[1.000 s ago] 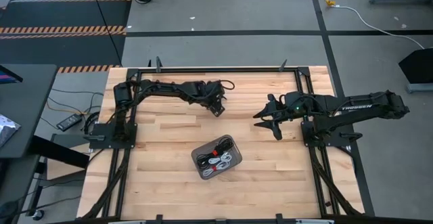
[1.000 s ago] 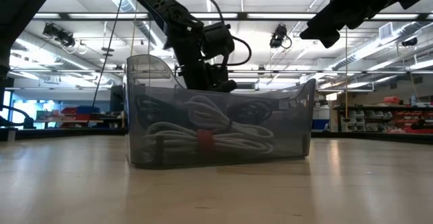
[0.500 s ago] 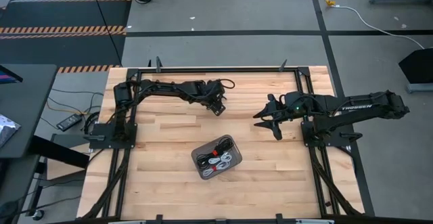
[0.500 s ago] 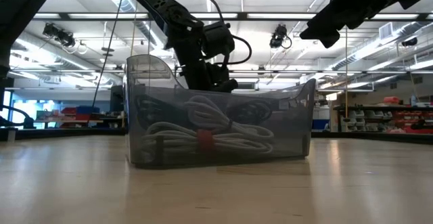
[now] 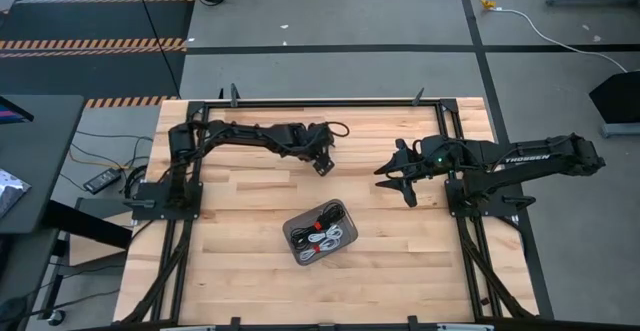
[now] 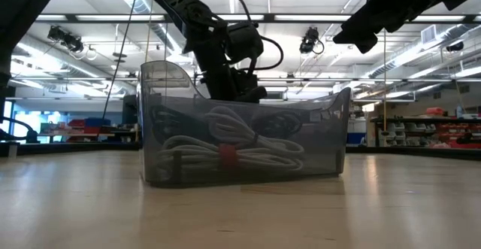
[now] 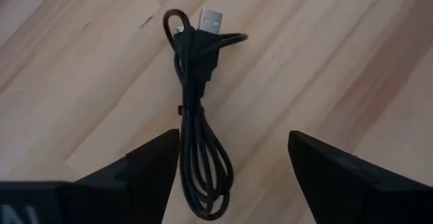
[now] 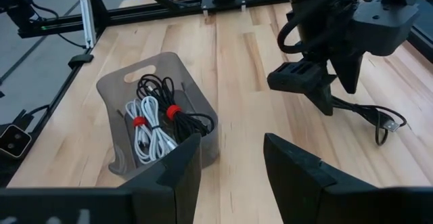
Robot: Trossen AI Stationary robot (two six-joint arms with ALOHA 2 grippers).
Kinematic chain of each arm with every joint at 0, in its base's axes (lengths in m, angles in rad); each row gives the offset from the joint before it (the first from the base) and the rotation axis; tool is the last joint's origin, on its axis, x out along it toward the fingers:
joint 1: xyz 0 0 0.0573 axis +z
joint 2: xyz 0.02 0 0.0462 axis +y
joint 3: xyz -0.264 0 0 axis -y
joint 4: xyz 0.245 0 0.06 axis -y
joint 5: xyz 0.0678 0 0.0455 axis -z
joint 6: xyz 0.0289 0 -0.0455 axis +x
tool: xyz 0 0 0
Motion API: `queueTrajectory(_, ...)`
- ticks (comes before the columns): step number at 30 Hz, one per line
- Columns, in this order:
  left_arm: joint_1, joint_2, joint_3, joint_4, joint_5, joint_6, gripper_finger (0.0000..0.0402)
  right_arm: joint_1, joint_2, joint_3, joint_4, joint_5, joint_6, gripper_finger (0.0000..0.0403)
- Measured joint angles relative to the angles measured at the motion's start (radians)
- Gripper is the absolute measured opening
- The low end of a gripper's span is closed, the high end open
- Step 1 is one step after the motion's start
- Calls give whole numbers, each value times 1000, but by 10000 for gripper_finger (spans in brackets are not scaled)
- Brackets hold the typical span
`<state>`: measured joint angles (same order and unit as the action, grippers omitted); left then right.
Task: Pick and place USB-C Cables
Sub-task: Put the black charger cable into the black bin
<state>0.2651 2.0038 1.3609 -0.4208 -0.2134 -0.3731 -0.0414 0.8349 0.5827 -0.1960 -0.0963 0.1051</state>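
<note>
A small black tie (image 7: 189, 109) is holding the parts of the cable tight below the cable's plug. I expect the USB cable (image 7: 199, 143) to stay bundled, plug and loops together, when I lift it.
A black coiled USB cable (image 7: 193, 95) lies flat on the wooden table, silver plug (image 7: 211, 19) pointing away from my left gripper (image 7: 233, 139). That gripper (image 5: 321, 163) is open and hangs just above the cable, a finger on either side of the coil's looped end (image 7: 206, 190). In the right wrist view the cable (image 8: 369, 116) trails out from under the left gripper (image 8: 318, 88). A grey tray (image 5: 290, 233) near the table's middle holds white bundles with red bands (image 8: 145, 132) and black bundles (image 8: 186, 119). My right gripper (image 5: 405, 183) is open and waits in the air, right of centre.
The tray (image 8: 108, 82) stands toward the near side of the left gripper, with bare wood between them. A black metal frame (image 5: 300, 102) runs along the table's edges. In the low view the tray's wall (image 6: 323, 129) fills the middle of the picture.
My left gripper has shifted a little toward the table's right above the black cable; its fingers stay open. The right arm, the tray and the cables have kept still.
</note>
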Motion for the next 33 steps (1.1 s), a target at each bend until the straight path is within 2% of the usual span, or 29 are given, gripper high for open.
queueTrajectory(6,4,40,0,-1,-76,12,286,0,0,0,-1,-2,5,166)
queueTrajectory(19,5,65,-1,8,-82,-1,281,2,0,0,0,-3,-1,166)
queueTrajectory(25,-17,72,-14,118,-153,17,233,2,0,0,0,0,27,166)
queueTrajectory(33,-14,71,-14,118,-154,46,142,2,0,0,25,1,7,166)
